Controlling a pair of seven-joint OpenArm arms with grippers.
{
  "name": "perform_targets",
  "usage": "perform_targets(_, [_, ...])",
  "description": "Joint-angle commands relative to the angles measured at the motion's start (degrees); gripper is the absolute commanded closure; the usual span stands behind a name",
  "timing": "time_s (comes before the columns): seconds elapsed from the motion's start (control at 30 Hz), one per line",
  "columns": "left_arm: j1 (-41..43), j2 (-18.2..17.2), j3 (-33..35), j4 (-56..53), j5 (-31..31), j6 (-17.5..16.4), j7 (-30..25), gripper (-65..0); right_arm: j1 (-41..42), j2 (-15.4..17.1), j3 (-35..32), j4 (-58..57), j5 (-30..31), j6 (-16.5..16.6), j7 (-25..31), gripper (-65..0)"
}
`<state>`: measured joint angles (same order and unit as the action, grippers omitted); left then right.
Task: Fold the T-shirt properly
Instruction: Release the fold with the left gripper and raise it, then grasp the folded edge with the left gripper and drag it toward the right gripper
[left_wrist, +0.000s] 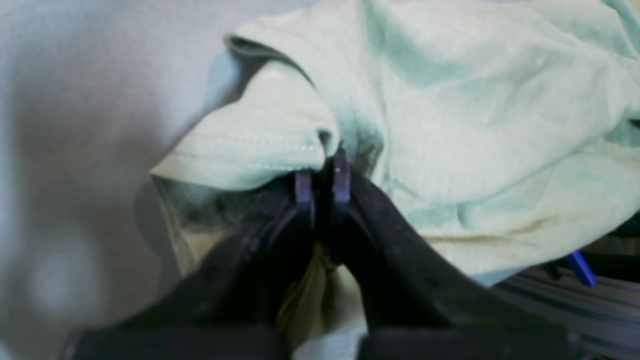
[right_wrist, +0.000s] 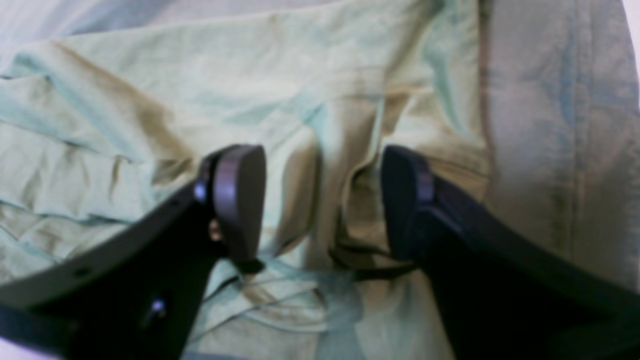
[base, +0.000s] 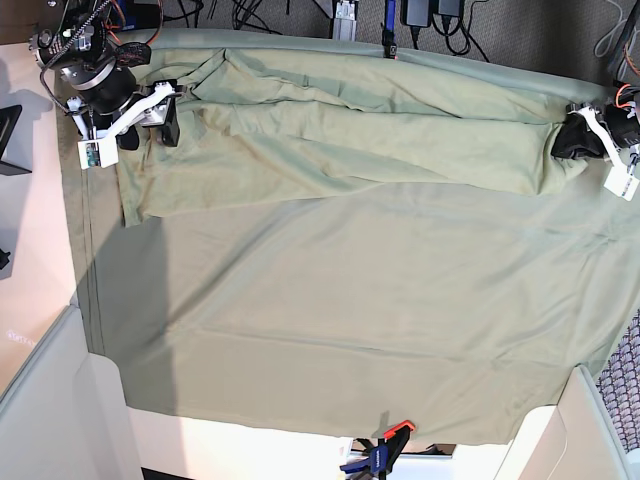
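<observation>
The T-shirt is stretched out in a long band to the bunched hem (base: 566, 174), so next my left gripper folds that end back over the T-shirt's middle (base: 400, 146).
The pale sage-green T-shirt (base: 350, 140) lies stretched in a long, wrinkled band across the far part of the table. At its right end my left gripper (base: 575, 140) is shut on a bunched hem; in the left wrist view the fingertips (left_wrist: 322, 180) pinch the T-shirt (left_wrist: 450, 125) between them. My right gripper (base: 160, 115) hovers over the shirt's left end. Seen from the right wrist, it (right_wrist: 322, 200) stands open, fingers astride a raised fold of the T-shirt (right_wrist: 225, 90), with nothing gripped.
A larger green tablecloth (base: 350, 320) covers the table. An orange clamp (base: 398, 430) holds its near edge and a blue clamp (base: 389, 40) its far edge. Cables lie beyond the far edge. Bare pale table (base: 30, 250) shows at the left.
</observation>
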<state>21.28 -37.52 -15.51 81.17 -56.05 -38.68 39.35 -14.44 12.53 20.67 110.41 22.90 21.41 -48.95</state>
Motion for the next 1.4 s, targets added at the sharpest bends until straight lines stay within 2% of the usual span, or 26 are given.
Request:
perform_targets(0.0, [-0.4, -1.2, -1.7, 1.2, -0.9, -1.3, -1.7, 0.0, 0.5, 0.6, 0.4, 1.1, 0.7, -0.1, 1.4, -36.4])
perform_targets(0.27, [-0.6, -1.7, -12.3, 2.0, -0.4, -1.3, -1.9, 0.0, 1.6, 0.6, 1.8, 1.4, 0.7, -0.2, 1.7, -36.4])
perform_targets(0.57, [-3.2, -4.9, -12.6, 2.0, 2.4, -1.3, -2.3, 0.0, 3.1, 0.6, 2.4, 1.4, 1.6, -0.2, 2.0, -36.4])
perform_targets(0.7, [-3.6, -5.8, -12.2, 4.9, -0.8, -1.3, 0.3, 0.0, 3.3, 0.6, 2.4, 1.4, 1.6, -0.2, 2.2, -36.4])
perform_targets(0.8, [-2.1, -5.4, -9.3, 11.8, -2.0, -1.3, 3.0, 0.0, 3.3, 0.6, 2.4, 1.4, 1.6, -0.2, 2.5, -36.4])
perform_targets(0.9, [-1.9, -4.2, -3.1, 20.4, -1.6, -1.3, 4.6, 0.0, 3.3, 0.7, 2.4, 1.4, 1.6, -0.2, 2.7, -36.4])
perform_targets(1.03, [-2.7, -1.3, 5.1, 29.7, 5.3, -1.3, 2.2, 0.0, 3.3, 0.7, 2.4, 1.4, 1.6, -0.1, 2.6, -36.4])
perform_targets(1.17, [-3.8, 2.4, 10.9, 30.4, 11.3, -1.3, 0.5, 0.0, 3.3, 0.7, 2.4, 1.4, 1.5, -0.2, 2.6, -36.4])
perform_targets(1.37, [-7.7, 7.6, 16.2, 24.9, 14.6, -1.3, -1.0, 0.0, 3.3, 0.7, 2.4, 1.4, 1.6, -0.2, 2.8, -36.4])
